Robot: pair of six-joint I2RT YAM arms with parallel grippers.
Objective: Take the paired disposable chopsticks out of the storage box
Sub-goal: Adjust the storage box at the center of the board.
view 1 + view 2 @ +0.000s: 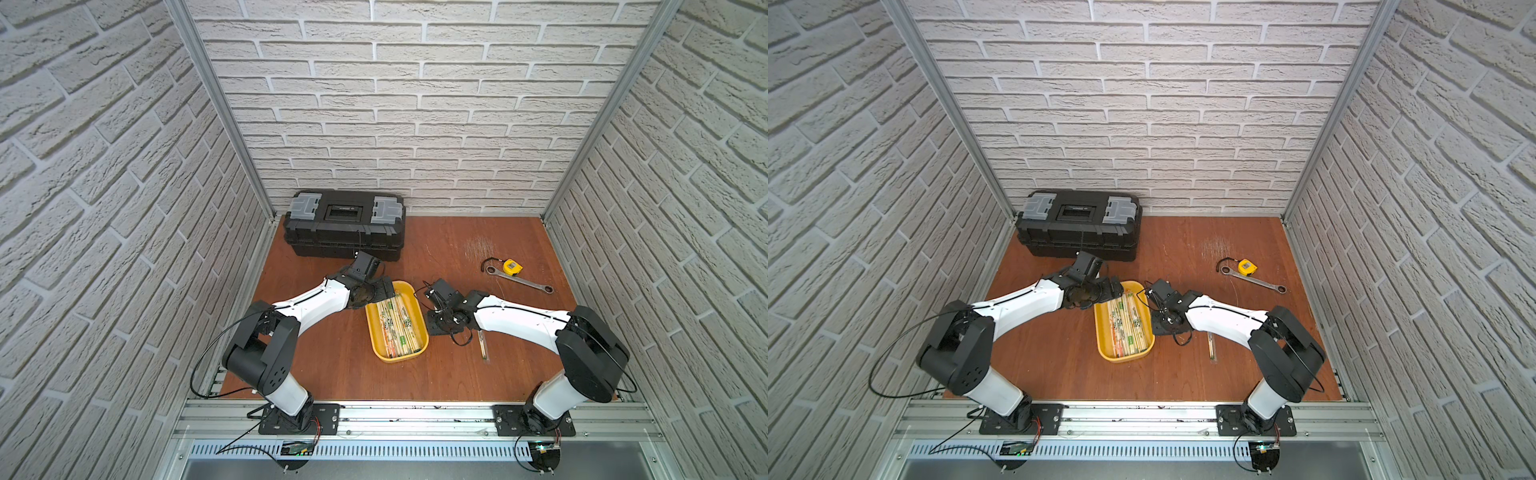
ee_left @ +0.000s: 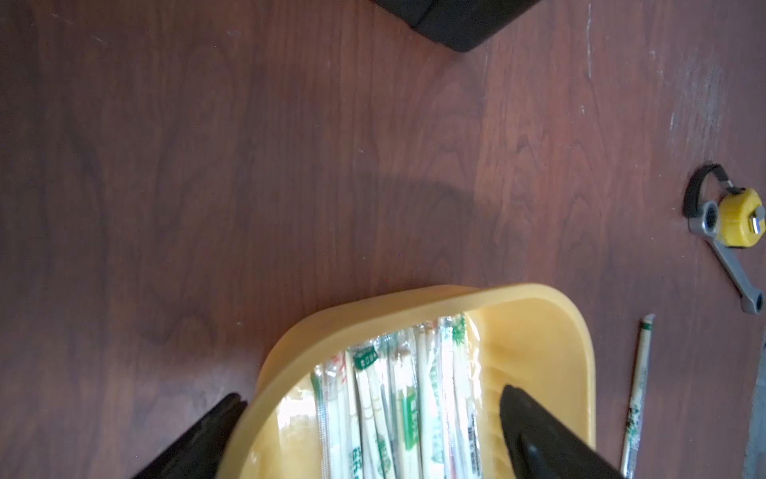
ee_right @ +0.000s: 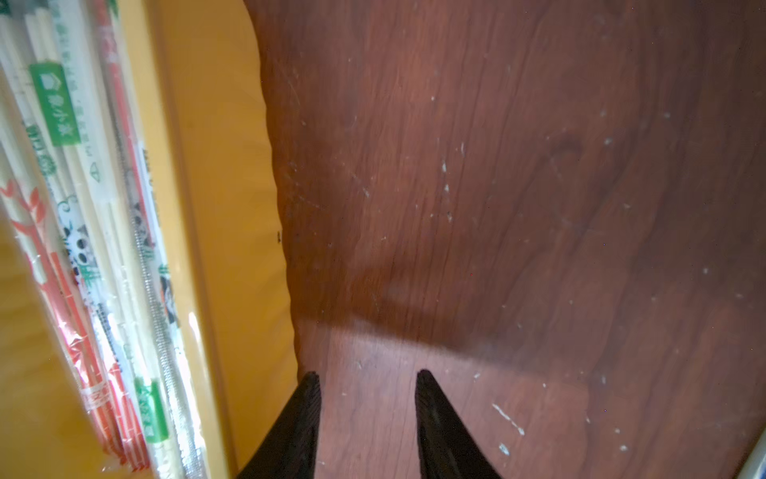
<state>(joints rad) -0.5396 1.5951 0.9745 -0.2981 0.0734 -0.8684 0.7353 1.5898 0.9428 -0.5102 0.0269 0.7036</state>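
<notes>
Next, my left gripper moves back out of the way before my right gripper takes a chopstick pair [image 1: 405,321], because my left gripper is straddling the storage box's rim [image 2: 275,385] over the chopsticks' far ends.
The storage box [image 1: 399,358] [image 1: 1125,359] is a shallow yellow tray in the middle of the table. Several paired disposable chopsticks [image 1: 398,326] [image 1: 1128,324] lie lengthwise in it, in clear sleeves with green, orange and panda prints. My left gripper [image 1: 384,291] [image 2: 372,394] is open wide over the tray's far end. One finger is outside the rim [image 2: 414,298] and the other is inside, above the chopsticks [image 2: 398,398]. My right gripper [image 1: 434,328] [image 3: 368,374] is open over bare table, just outside the tray's right wall [image 3: 224,207], holding nothing. One sleeved pair [image 1: 482,345] [image 2: 638,394] lies on the table right of the tray.
A large black toolbox [image 1: 345,226] stands at the back left against the wall. A yellow tape measure [image 1: 512,266] [image 2: 742,220] and a steel wrench [image 1: 524,281] [image 2: 731,265] lie at the back right. Brick-patterned walls close in three sides.
</notes>
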